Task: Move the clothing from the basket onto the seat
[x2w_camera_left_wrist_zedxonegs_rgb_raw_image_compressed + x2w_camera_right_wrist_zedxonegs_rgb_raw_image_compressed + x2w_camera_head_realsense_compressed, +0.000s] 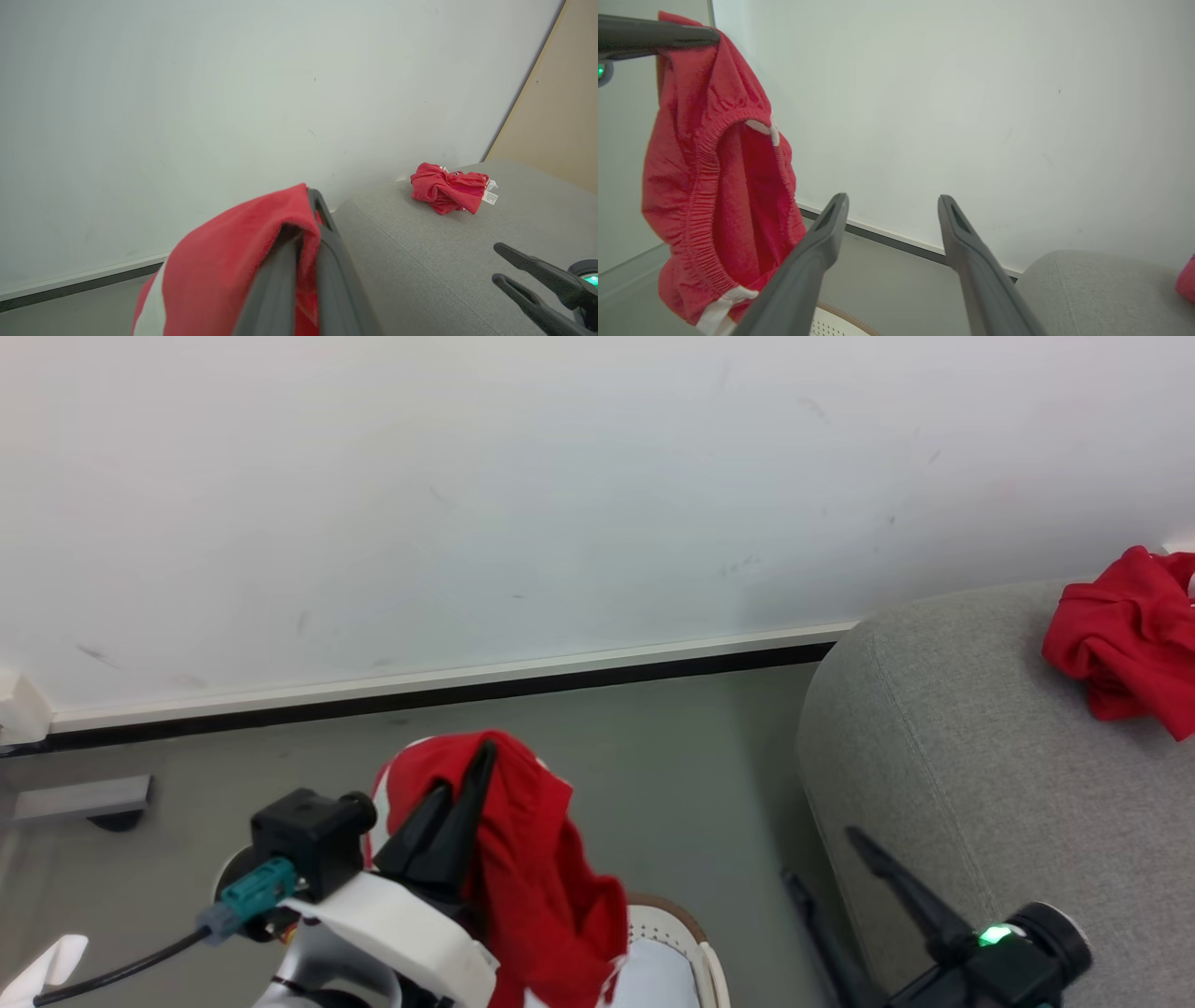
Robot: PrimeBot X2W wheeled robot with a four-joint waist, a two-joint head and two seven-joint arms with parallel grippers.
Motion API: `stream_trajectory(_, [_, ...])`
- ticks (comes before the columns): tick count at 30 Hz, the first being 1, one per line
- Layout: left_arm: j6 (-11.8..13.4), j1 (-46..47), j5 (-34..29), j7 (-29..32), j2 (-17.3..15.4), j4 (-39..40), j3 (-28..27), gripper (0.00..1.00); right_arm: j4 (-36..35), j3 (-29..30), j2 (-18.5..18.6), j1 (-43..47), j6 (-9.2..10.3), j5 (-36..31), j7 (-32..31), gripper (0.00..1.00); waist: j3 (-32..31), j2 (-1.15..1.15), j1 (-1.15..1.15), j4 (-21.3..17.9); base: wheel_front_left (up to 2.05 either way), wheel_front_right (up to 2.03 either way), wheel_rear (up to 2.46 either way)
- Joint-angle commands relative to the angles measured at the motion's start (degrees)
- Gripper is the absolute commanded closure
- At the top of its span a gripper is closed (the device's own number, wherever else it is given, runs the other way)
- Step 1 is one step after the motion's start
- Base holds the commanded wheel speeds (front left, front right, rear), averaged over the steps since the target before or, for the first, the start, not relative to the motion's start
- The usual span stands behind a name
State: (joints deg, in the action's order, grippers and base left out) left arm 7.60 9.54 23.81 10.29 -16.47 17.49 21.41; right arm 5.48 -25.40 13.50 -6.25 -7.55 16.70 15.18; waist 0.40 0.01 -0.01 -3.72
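Observation:
White lining (658, 976) can be seen next to the hanging red garment, so the basket (679, 946) should be empty of clothes when I carry the garment away.
My left gripper (481, 756) is shut on a red garment (532, 877) with white trim, one piece of the clothing, which hangs from its fingertips above the basket. The basket's white perforated wall and brown rim (691, 933) peek out below it. In the left wrist view the cloth (224, 261) drapes over the closed fingers. Another red garment (1130, 635) lies crumpled on the grey seat (980, 756) to the right. My right gripper (822, 859) stands open and empty beside the seat's left edge, well apart from the hanging cloth (705, 186).
A white wall with a pale baseboard (467, 677) runs behind the grey floor. A grey block (84, 798) sits on the floor at far left. A beige panel (556, 107) stands behind the seat.

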Motion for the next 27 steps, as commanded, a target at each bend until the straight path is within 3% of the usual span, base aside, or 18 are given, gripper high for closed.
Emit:
stream_trajectory(1, [-0.03, -0.46, 0.8, 0.04, 0.18, 0.48, 0.0, 1.0, -0.29, -1.92, 1.05, -1.34, 0.13, 0.85, -0.05, 0.0, 0.0, -0.01, 0.01, 0.15, 0.0, 0.0, 0.0])
stream_trajectory(5, [-0.33, -0.11, 0.63, 0.14, 0.6, 0.79, 0.91, 1.0, 0.79, -9.93, 4.66, -6.22, 0.13, 3.13, -0.05, 0.0, -0.1, -0.01, 0.01, 0.8, 0.0, 0.0, 0.0])
stream_trajectory(9, [-1.26, 1.45, 0.99, 0.02, 1.73, 0.63, 2.65, 1.0, 3.56, -15.61, 5.65, -11.88, 0.13, 4.98, -0.04, 0.0, -0.07, -0.01, 0.01, 2.32, 0.0, 0.0, 0.0])
stream_trajectory(15, [-3.04, 4.09, 1.01, 0.46, 3.61, -0.64, 5.85, 1.0, 11.4, -23.07, 2.2, -20.25, 0.13, 7.52, -0.05, 0.0, 0.14, -0.01, 0.01, 5.25, 0.0, 0.0, 0.0])
stream_trajectory(23, [-4.83, 7.24, 0.77, 1.11, 5.77, -1.99, 9.44, 1.0, 27.44, -26.96, -5.52, -27.16, 0.13, 12.26, -0.03, 0.0, 0.88, -0.01, 0.01, 9.45, 0.0, 0.0, 0.0])
stream_trajectory(24, [-4.96, 7.46, 0.75, 1.11, 5.97, -2.17, 9.65, 1.0, 29.06, -26.66, -6.2, -27.65, 0.13, 13.54, -0.03, 0.12, 0.94, -0.01, 0.01, 9.82, 0.0, 0.0, 0.0])
stream_trajectory(25, [-4.95, 7.75, 0.79, 1.05, 6.2, -2.37, 9.81, 1.0, 30.3, -26.07, -6.83, -28.1, 0.13, 14.46, -0.03, 0.69, 1.1, -0.01, 0.01, 10.22, 0.0, 0.0, 0.0])
stream_trajectory(26, [-4.98, 8.0, 0.74, 0.9, 6.27, -2.66, 9.84, 1.0, 31.24, -26.15, -7.3, -28.32, 0.13, 15.4, -0.04, 1.0, 1.14, -0.01, 0.01, 10.52, 0.0, 0.0, 0.0])
stream_trajectory(27, [-4.88, 8.06, 0.71, 0.76, 6.4, -2.82, 9.85, 1.0, 31.66, -26.01, -7.63, -28.45, 0.13, 16.69, -0.04, 1.0, 1.25, -0.01, 0.01, 10.73, 0.0, 0.0, 0.0])
